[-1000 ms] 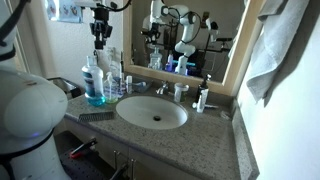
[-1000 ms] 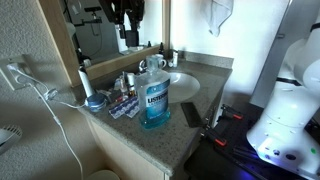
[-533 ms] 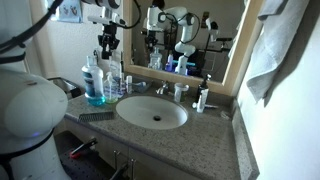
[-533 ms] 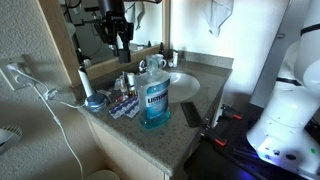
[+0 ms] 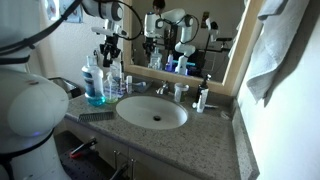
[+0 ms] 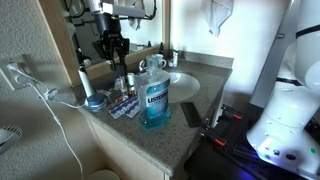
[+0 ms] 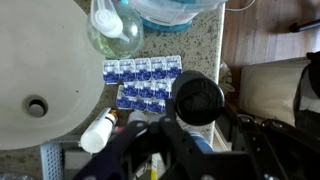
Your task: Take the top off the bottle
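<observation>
The dark cap (image 7: 198,98) hangs free of the bottle over the blue-and-white packets (image 7: 164,72), so I should carry on moving my gripper down until the cap rests there, then let go.
The bottle (image 6: 155,98) is large and clear, holds bright blue liquid and stands upright on the counter beside the sink; it also shows in an exterior view (image 5: 95,85) and at the top edge of the wrist view (image 7: 175,10). Its neck looks bare and pale. My gripper (image 7: 197,100) is shut on a dark round cap, the top (image 7: 197,98), which sits between the fingertips. In both exterior views the gripper (image 6: 119,68) (image 5: 108,62) hangs beside the bottle, above the counter's back edge near the mirror.
Blue-and-white packets (image 7: 145,82) lie on the counter below the gripper. A clear round container (image 7: 115,30) stands beside the bottle. A small white bottle (image 7: 98,133), an electric toothbrush (image 6: 86,92), the sink basin (image 5: 152,112), the faucet (image 5: 163,88) and a comb (image 5: 97,116) crowd the countertop.
The gripper has come down from high in front of the mirror to about the height of the bottle's top, still well above the counter, staying shut. The bottle has not moved.
</observation>
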